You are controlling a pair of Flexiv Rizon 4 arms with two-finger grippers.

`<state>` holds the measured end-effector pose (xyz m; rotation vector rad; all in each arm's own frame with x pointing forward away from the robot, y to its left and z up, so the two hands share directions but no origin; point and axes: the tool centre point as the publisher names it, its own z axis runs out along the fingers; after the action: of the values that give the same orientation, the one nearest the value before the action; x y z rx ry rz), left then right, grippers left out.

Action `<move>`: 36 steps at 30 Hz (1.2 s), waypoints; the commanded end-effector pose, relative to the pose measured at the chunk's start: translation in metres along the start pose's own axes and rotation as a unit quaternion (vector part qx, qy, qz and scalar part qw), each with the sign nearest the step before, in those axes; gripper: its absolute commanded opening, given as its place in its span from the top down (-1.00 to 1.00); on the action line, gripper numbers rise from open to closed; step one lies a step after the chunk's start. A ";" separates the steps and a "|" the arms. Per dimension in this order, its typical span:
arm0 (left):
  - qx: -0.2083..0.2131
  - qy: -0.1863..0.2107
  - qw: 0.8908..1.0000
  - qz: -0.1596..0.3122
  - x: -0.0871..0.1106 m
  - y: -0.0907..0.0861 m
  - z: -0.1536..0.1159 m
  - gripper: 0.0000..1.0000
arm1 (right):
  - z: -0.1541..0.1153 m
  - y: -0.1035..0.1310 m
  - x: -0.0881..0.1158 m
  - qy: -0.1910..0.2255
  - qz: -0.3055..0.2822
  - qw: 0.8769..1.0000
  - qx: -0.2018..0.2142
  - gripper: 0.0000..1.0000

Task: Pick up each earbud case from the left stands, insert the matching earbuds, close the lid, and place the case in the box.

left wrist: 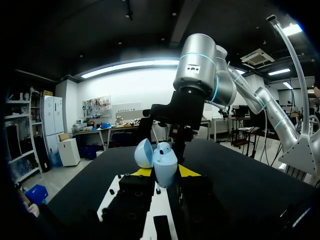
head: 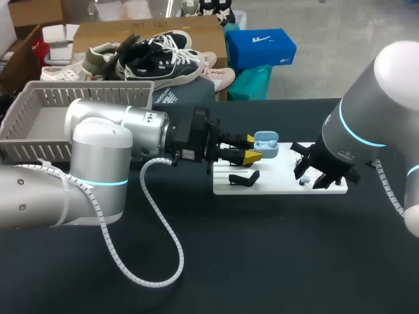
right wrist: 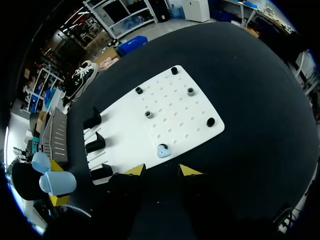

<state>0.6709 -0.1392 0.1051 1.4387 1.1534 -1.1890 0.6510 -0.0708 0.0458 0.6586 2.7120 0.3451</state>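
Observation:
My gripper will leave a black peg standing when it lifts the light blue earbud (right wrist: 163, 152), because a dark rim (right wrist: 163, 145) peeks out from behind the earbud.
My left gripper (head: 253, 150) is shut on a light blue earbud case (head: 265, 145), lid open, held above the left end of the white board (head: 275, 173). In the left wrist view the case (left wrist: 163, 164) sits upright between the yellow tips with its lid (left wrist: 143, 153) swung aside. A small light blue earbud (right wrist: 163, 150) lies on the board (right wrist: 170, 120) just ahead of my right gripper (right wrist: 162, 171), which is open with nothing between its fingers. From above, the right gripper (head: 319, 175) hangs over the board's right end, beside the earbud (head: 302, 182).
Black stands (head: 243, 178) occupy the board's left part, and short pegs (right wrist: 190, 91) dot its right part. A grey basket (head: 39, 114) stands at the back left. A white cable (head: 157, 242) loops over the dark table in front of my left arm.

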 end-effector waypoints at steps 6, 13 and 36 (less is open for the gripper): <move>-0.001 -0.001 1.000 0.001 0.001 0.000 0.000 1.00 | 0.015 -0.002 -0.002 -0.010 0.013 1.000 -0.013 0.33; -0.001 -0.001 1.000 0.001 0.001 0.000 0.000 1.00 | 0.018 -0.002 -0.004 -0.011 0.018 1.000 -0.017 0.40; -0.001 -0.001 1.000 0.001 0.001 0.000 0.000 1.00 | 0.027 -0.001 -0.012 -0.004 0.018 1.000 -0.021 0.44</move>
<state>0.6709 -0.1392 0.1051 1.4387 1.1534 -1.1890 0.6687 -0.0739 0.0272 0.6969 2.6848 0.4039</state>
